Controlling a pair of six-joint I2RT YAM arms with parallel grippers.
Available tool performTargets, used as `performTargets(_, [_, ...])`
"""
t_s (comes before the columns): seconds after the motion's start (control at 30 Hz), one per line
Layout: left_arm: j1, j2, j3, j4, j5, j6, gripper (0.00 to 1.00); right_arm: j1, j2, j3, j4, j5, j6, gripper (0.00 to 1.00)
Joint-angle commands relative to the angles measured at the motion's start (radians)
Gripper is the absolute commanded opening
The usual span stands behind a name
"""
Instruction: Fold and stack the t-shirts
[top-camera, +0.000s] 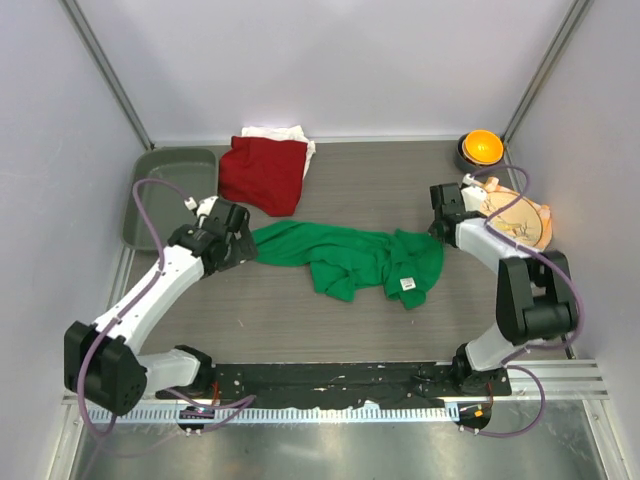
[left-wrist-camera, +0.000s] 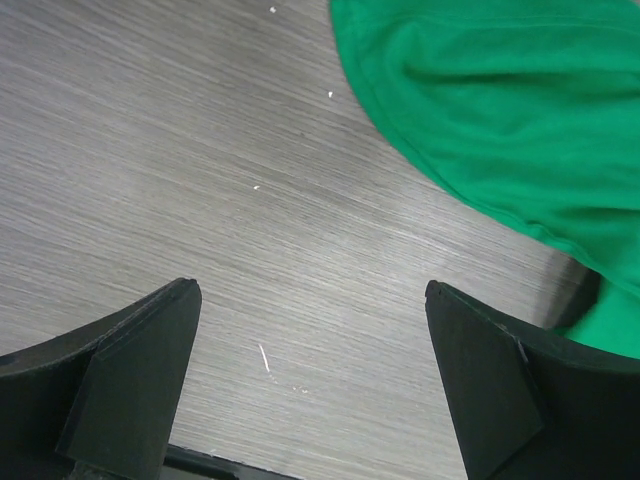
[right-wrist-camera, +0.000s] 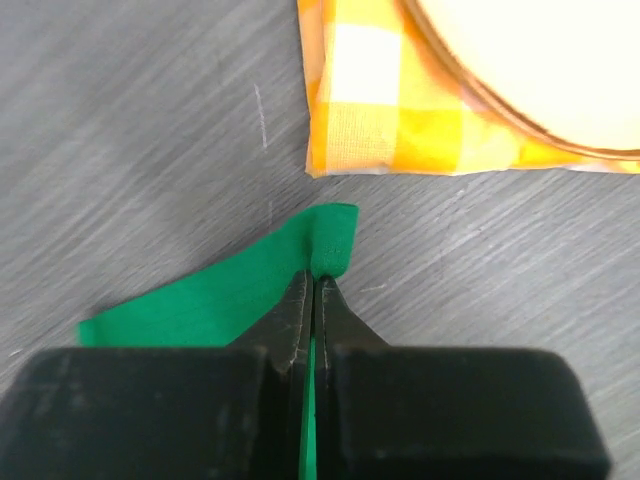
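The green t-shirt lies crumpled (top-camera: 358, 262) and the robot's right gripper has a corner of it, so the left gripper should grab the opposite end (top-camera: 266, 244) and help raise the t-shirt before it is folded.
The bright green t-shirt (top-camera: 350, 255) lies crumpled across the middle of the table, its white neck label (top-camera: 408, 284) facing up. My right gripper (top-camera: 441, 228) is at the shirt's right edge. In the right wrist view it (right-wrist-camera: 316, 276) is shut on a corner of the green cloth (right-wrist-camera: 200, 310). My left gripper (top-camera: 246, 248) is at the shirt's left end. In the left wrist view it (left-wrist-camera: 312, 295) is open and empty over bare table, with the green cloth (left-wrist-camera: 500, 100) just ahead and to the right. The dark red shirt (top-camera: 263, 172) lies at the back on the white shirt (top-camera: 290, 133).
A grey-green tray (top-camera: 170, 195) stands at the back left. A plate (top-camera: 515, 215) sits on the orange-yellow checked napkin (right-wrist-camera: 400, 120) just beyond my right gripper. An orange bowl in a bowl (top-camera: 481, 146) is in the back right corner. Walls enclose three sides.
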Motion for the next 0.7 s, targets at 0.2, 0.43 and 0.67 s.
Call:
performTargets(0.2, [0.043, 0.224, -0.033, 0.246, -0.105, -0.137, 0.98, 0.035, -0.35, -0.023, -0.022, -0.021, -0.015, 0.01])
performTargets(0.43, [0.089, 0.405, 0.013, 0.334, -0.074, -0.189, 0.85, 0.073, -0.448, -0.011, -0.077, -0.074, -0.041, 0.01])
performTargets(0.67, [0.091, 0.54, 0.07, 0.372, -0.051, -0.223, 0.63, 0.118, -0.569, 0.014, -0.152, -0.082, -0.063, 0.01])
